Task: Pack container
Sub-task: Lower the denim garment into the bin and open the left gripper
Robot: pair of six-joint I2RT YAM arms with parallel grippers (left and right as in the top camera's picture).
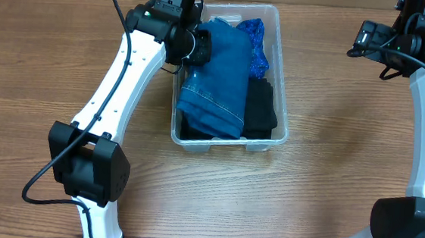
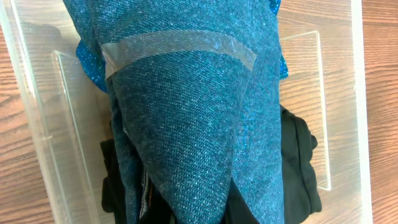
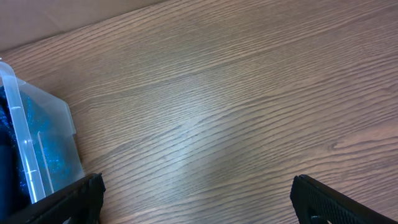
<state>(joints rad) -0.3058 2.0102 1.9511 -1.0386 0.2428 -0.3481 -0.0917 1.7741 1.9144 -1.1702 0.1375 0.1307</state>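
Observation:
The denim garment's near hem runs at a slant across the container while my left gripper holds the garment's far end, so I should let go of that end and tuck the garment's near corner inside.
The clear plastic container stands at the table's middle back. A folded blue denim garment lies over black garments, with a bright blue garment at the far end. My left gripper is at the container's far left edge, and the denim bunches up to it. In the left wrist view the denim fills the middle of the frame and narrows toward the jaws, with the dark fingertips showing on either side of it. The container wall and black cloth show beside it. My right gripper is open and empty over bare table.
The wooden table surrounds the container. In the right wrist view the container's corner shows at the left edge. The right arm stands along the table's right side.

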